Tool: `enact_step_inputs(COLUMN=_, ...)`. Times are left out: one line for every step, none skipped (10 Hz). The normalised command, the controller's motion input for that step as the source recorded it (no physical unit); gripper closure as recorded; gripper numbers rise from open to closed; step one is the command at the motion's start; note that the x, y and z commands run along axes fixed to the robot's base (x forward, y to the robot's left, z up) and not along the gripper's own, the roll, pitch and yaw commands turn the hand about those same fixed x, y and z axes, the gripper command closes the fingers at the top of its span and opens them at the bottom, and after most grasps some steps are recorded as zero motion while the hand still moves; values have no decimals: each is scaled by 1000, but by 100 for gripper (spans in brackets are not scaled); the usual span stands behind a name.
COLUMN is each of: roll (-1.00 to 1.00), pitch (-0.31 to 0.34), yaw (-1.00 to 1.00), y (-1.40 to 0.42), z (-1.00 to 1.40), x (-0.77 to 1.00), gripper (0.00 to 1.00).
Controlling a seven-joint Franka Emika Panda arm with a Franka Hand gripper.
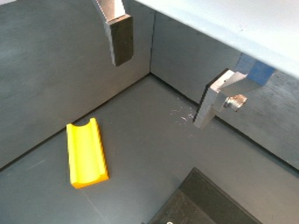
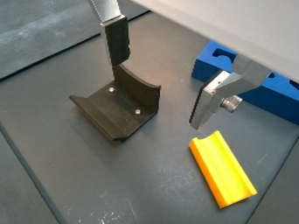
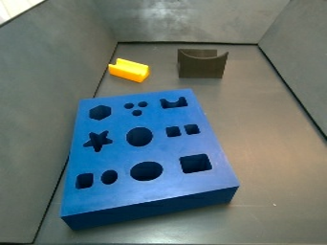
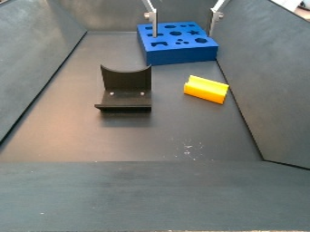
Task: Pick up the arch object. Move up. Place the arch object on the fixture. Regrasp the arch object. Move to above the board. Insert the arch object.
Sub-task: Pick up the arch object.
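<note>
I expect the arch object [image 3: 129, 70] to settle between the raised corners and stay in place when I set it down, because the fixture's top edge [image 3: 202, 57] dips there.
The yellow-orange arch object [image 4: 205, 89] lies on the dark floor, beside the fixture [image 4: 123, 89] and near the blue board [image 4: 179, 41]. It also shows in a side view [image 3: 128, 69] and in both wrist views [image 1: 86, 153] [image 2: 222, 166]. The dark fixture [image 2: 117, 109] [image 3: 201, 62] stands empty. The board [image 3: 141, 148] [image 2: 251, 83] has several shaped holes, all empty. My gripper [image 4: 184, 11] hangs high above the floor, open and empty, with only its fingertips in that side view. In both wrist views [image 1: 170, 74] [image 2: 163, 74] the jaws are wide apart with nothing between them.
Grey walls enclose the floor on all sides [image 4: 36, 63] [image 3: 52, 48]. A dark raised panel [image 1: 222, 206] shows at a corner of a wrist view. A few white scratches [image 4: 188, 149] mark the floor in front of the fixture.
</note>
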Motion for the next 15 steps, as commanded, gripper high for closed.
enact_step_inputs(roll=-3, pitch=0, yaw=0, y=-211, z=-160, x=-351, gripper=0)
enact_step_inputs(roll=0, pitch=0, yaw=426, y=-489, z=-351, x=-463, gripper=0)
enact_step_inputs(roll=0, pitch=1, yaw=689, y=-426, z=-311, x=-231, gripper=0)
enact_step_inputs(roll=6, pitch=0, yaw=794, y=-351, z=-331, x=-157, gripper=0)
enact_step_inputs(roll=16, pitch=0, yaw=834, y=-329, z=-349, x=-137, gripper=0)
enact_step_inputs(roll=19, pitch=0, yaw=903, y=-266, z=-369, x=-103, gripper=0)
enact_step_inputs(roll=39, pitch=0, yaw=849, y=-329, z=-394, x=-134, gripper=0)
enact_step_inputs(roll=49, pitch=0, yaw=846, y=-331, z=-463, x=-103, gripper=0)
enact_step_inputs(roll=64, pitch=0, yaw=837, y=-346, z=-540, x=-86, gripper=0)
enact_step_inputs(roll=63, pitch=0, yaw=843, y=-340, z=-566, x=-57, gripper=0)
enact_step_inputs(roll=54, pitch=-30, yaw=683, y=-263, z=-660, x=-134, gripper=0)
enact_step_inputs(roll=184, pitch=0, yaw=600, y=-123, z=-631, x=-69, gripper=0)
enact_step_inputs(roll=219, pitch=0, yaw=637, y=-37, z=-697, x=-231, gripper=0)
enact_step_inputs(roll=173, pitch=0, yaw=686, y=0, z=-734, x=-271, gripper=0)
enact_step_inputs(roll=177, pitch=0, yaw=763, y=0, z=-769, x=-383, gripper=0)
